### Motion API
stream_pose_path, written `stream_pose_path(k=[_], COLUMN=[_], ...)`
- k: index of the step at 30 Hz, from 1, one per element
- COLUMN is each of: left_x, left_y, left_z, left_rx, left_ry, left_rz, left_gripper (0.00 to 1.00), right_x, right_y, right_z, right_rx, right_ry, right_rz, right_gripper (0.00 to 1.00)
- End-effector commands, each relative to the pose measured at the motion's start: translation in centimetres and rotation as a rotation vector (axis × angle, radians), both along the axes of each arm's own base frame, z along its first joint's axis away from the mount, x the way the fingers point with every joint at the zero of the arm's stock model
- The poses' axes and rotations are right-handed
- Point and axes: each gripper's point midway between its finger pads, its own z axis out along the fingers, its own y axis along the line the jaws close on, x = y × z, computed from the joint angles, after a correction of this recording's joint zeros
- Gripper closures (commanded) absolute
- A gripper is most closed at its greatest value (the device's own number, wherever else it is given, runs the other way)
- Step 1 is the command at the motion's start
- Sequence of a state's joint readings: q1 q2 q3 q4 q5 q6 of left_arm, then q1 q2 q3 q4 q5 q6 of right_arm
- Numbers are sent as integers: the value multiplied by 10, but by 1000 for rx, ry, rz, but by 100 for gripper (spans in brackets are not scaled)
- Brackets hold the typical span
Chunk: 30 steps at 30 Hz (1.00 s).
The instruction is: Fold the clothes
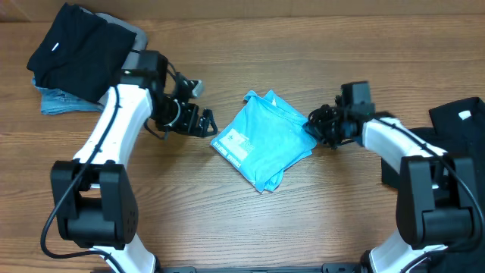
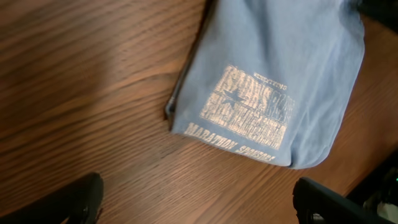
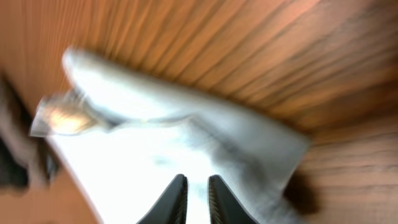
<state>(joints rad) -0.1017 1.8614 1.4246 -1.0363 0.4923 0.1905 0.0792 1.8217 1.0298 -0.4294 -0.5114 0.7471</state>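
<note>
The folded light blue T-shirt is slanted with its lettered corner (image 1: 217, 142) toward my left gripper, so I should turn it straight before my left gripper grasps its side edge (image 1: 237, 118).
A light blue T-shirt (image 1: 265, 140) lies folded into a small packet at the middle of the table, its pale lettering (image 2: 249, 112) facing up. My left gripper (image 1: 203, 121) hovers just left of the shirt's left corner, jaws wide open over bare wood (image 2: 199, 208) and holding nothing. My right gripper (image 1: 312, 127) is at the shirt's right edge. In the right wrist view its fingertips (image 3: 197, 183) stand only a thin slit apart above the blurred shirt (image 3: 155, 155), with no cloth between them.
A black garment with a white label (image 1: 79, 45) sits at the back left on top of bluish cloth (image 1: 61, 102). Another black garment with a white label (image 1: 458, 121) lies at the right edge, beside the right arm.
</note>
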Motion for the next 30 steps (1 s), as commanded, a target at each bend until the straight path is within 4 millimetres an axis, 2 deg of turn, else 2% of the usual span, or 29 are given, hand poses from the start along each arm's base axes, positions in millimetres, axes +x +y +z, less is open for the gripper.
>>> stream_pose_path(k=[1,4,8,10,13,17,19,21,25,28,30], left_x=[-8,-11,-7,-3,-5,-26,-40,-52,-72,-85,-90], left_y=[-15,-27,-28,-29,-32,-52,-63,-65,-61,-58,-56], left_z=[-18,-34,-58,-68,-81,-95,-94,-92,-78,-64,-54], left_rx=[4,3,52,56,44,-53,-113,-125,-128,-129,-125], left_ry=[-17,-27,-37,-35,-2,114,181,236,329,368,370], left_rz=[-76,-109,-96,-87,-91,-117,-126,-127,-116,-125,-134], left_gripper=[5,11,18,20,30,45,61,68,69,62,53], right_x=[3,-19,-56,-75,-97,-115,-122,-127,-138,-156,-163], right_y=[31,46,63,71,78,78,75,72,73,65,55], right_z=[51,69,69,65,53,35,25,14,-12,-34,-42], right_rx=[158,215,215,199,114,-27,-85,-116,-106,-106,-128], right_ry=[-136,-78,33,101,178,262,307,342,376,456,490], right_rz=[240,311,382,413,447,435,389,342,272,183,143], right_gripper=[80,80,82,84,87,88,87,83,83,83,89])
